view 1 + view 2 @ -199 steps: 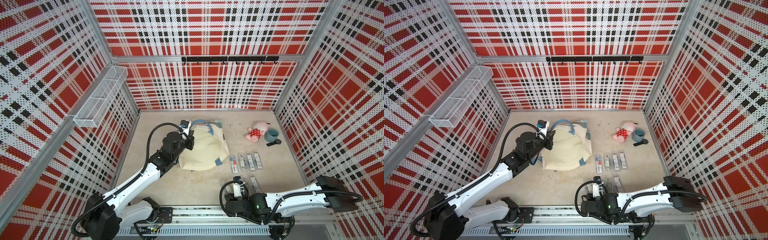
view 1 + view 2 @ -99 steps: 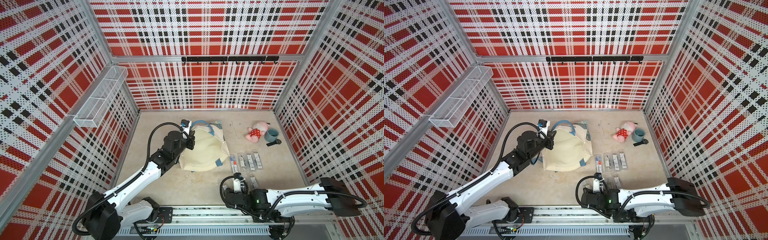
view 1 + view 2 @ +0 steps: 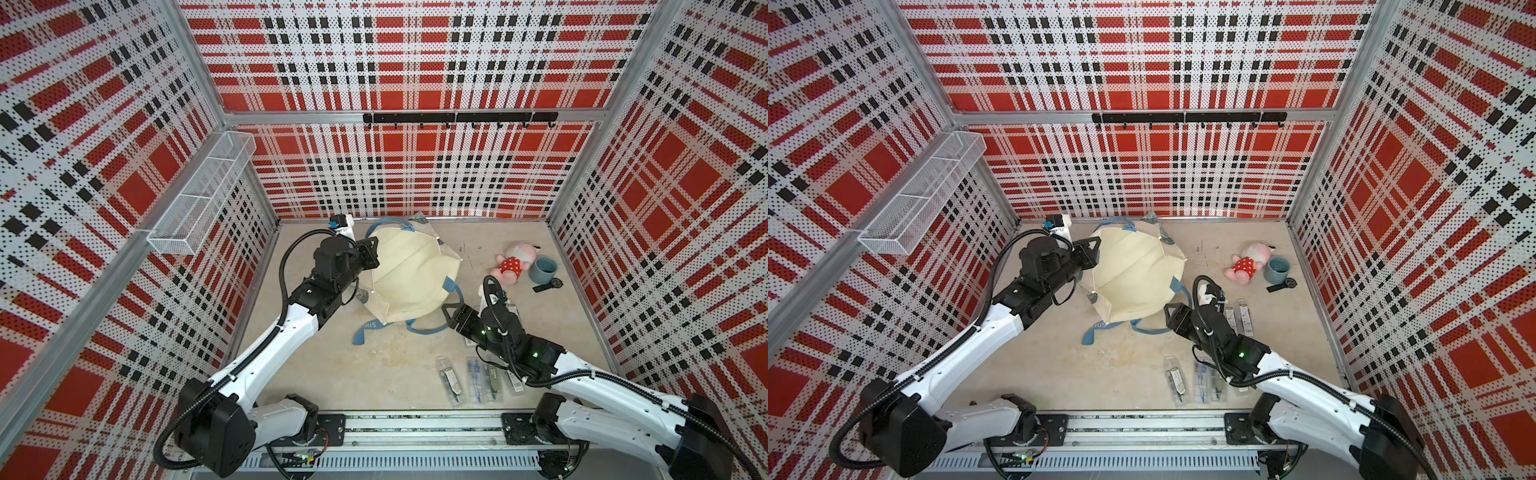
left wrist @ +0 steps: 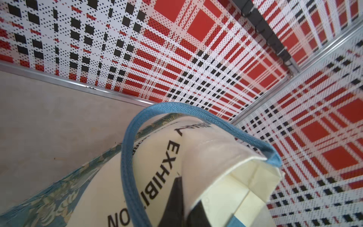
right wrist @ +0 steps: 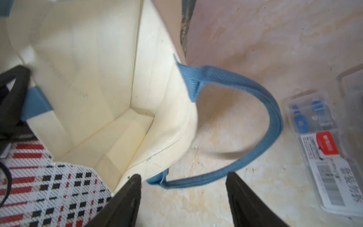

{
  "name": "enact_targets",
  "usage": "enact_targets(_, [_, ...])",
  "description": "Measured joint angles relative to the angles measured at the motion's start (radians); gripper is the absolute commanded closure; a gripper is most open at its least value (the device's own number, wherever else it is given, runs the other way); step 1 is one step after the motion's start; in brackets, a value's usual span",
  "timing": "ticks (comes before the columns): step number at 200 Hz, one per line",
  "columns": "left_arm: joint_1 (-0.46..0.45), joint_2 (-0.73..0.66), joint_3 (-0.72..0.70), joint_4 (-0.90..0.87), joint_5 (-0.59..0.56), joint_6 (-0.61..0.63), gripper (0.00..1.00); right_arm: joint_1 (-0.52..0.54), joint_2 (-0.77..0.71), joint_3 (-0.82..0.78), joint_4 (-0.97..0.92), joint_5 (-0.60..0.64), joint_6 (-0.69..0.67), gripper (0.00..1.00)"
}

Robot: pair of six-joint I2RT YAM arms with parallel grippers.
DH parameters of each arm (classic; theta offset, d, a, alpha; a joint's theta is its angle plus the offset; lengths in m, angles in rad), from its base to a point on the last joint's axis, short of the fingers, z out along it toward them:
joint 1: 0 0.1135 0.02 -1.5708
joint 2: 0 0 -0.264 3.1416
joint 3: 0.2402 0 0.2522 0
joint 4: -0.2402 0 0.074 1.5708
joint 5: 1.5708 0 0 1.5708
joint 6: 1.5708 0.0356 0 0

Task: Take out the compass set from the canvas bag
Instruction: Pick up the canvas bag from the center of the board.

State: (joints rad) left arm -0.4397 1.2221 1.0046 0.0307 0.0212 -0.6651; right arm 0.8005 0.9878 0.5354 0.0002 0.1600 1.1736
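Observation:
The canvas bag leans with its opening toward the front and shows only cream fabric inside, so my right gripper should help set it upright by the opposite rim.
The cream canvas bag lies on the floor with its mouth toward the front. My left gripper is shut on the bag's rim and holds it up. The right wrist view looks into the bag, where cream fabric and a blue strip of handle show. My right gripper is open just outside the mouth, over the floor, beside the blue handle. Several clear compass set cases lie near the front, and one lies next to the handle.
A pink plush toy, a grey-blue cup and a small black object sit at the right. More cases lie partly under my right arm. A wire basket hangs on the left wall and a hook rail runs along the back wall.
My right arm has swung from the front of the floor up to the bag's mouth, and its jaws have widened. The bag's mouth stands more open, with a handle trailing onto the floor.

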Motion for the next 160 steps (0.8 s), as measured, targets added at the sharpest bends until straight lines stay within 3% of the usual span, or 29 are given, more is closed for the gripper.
enact_targets(32, [-0.011, 0.000, -0.010, 0.047, 0.027, -0.099, 1.00, -0.076, 0.140, -0.004, 0.187, -0.106, -0.006, 0.29])
enact_targets(53, [-0.011, 0.000, -0.037, 0.076, 0.045, -0.145, 1.00, -0.096, 0.245, -0.003, 0.297, -0.161, -0.007, 0.38])
enact_targets(68, [-0.004, -0.001, -0.062, 0.096, 0.060, -0.175, 1.00, -0.102, 0.325, -0.004, 0.355, -0.187, -0.002, 0.53])
enact_targets(89, [0.010, -0.010, -0.101, 0.116, 0.081, -0.211, 1.00, -0.110, 0.408, -0.003, 0.418, -0.223, 0.006, 0.81])
enact_targets(100, [0.019, -0.018, -0.117, 0.120, 0.089, -0.228, 1.00, -0.111, 0.423, 0.017, 0.402, -0.242, -0.006, 0.91])
enact_targets(118, [0.030, -0.031, -0.127, 0.120, 0.096, -0.246, 1.00, -0.120, 0.424, 0.135, 0.290, -0.254, -0.053, 1.00])
enact_targets(136, [0.037, -0.045, -0.127, 0.127, 0.095, -0.259, 1.00, -0.158, 0.444, 0.312, 0.179, -0.299, -0.116, 1.00])
enact_targets(160, [0.031, -0.060, -0.131, 0.153, 0.098, -0.297, 0.83, -0.243, 0.530, 0.577, 0.008, -0.380, -0.229, 1.00])
